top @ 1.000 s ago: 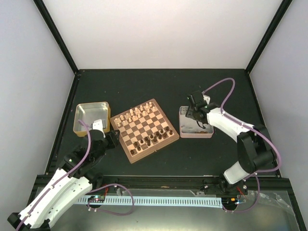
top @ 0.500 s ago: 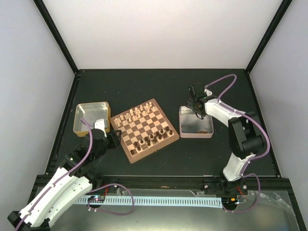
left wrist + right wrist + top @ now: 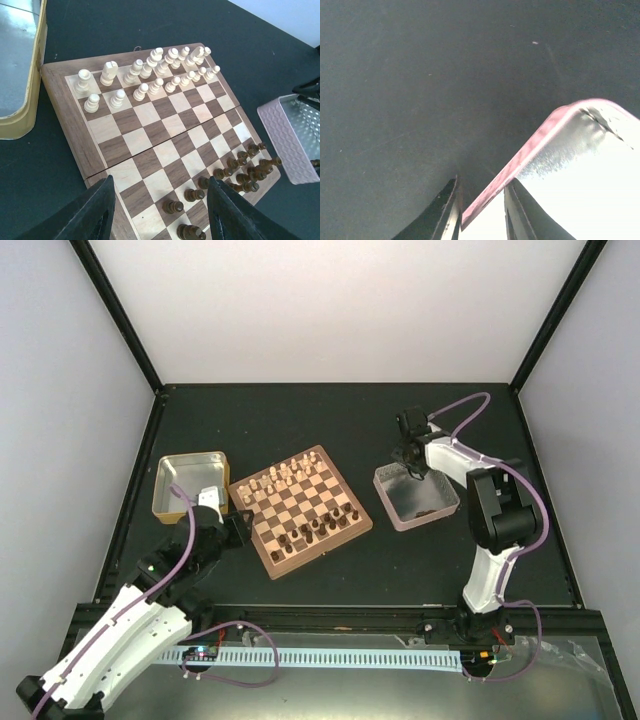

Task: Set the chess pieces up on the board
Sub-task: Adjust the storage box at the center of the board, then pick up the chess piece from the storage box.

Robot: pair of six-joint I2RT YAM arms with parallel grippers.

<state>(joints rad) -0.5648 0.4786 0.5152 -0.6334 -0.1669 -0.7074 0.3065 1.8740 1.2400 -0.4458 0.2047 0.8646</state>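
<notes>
The pink tin (image 3: 411, 501) sits askew, a dark piece along its near side, so next my right gripper turns it straight by its rim before taking the piece (image 3: 426, 513).
The board (image 3: 253, 536) lies at an angle in the table's middle. Cream chess pieces (image 3: 275, 480) fill its far-left rows and dark ones (image 3: 322, 528) its near-right rows. The left wrist view shows the board's rim (image 3: 65, 125), the cream pieces (image 3: 150, 75) and the dark pieces (image 3: 240, 172). My left gripper (image 3: 235, 530) is open and empty above the board's near-left corner, its jaws (image 3: 160, 185) wide apart. My right gripper (image 3: 412, 472) is shut on the far wall of the pink tin (image 3: 386, 499). In the right wrist view the fingers (image 3: 480, 197) pinch that pink wall (image 3: 535, 145).
A gold-sided tin (image 3: 160, 490) sits left of the board, at the left edge of the left wrist view (image 3: 30, 100). The pink tin (image 3: 285, 145) holds one dark brown chess piece (image 3: 422, 512). Black frame posts border the dark mat.
My right gripper has moved to the pink tin's far wall and has it between its fingers, and the tin has turned on the table. The left arm has hardly moved.
</notes>
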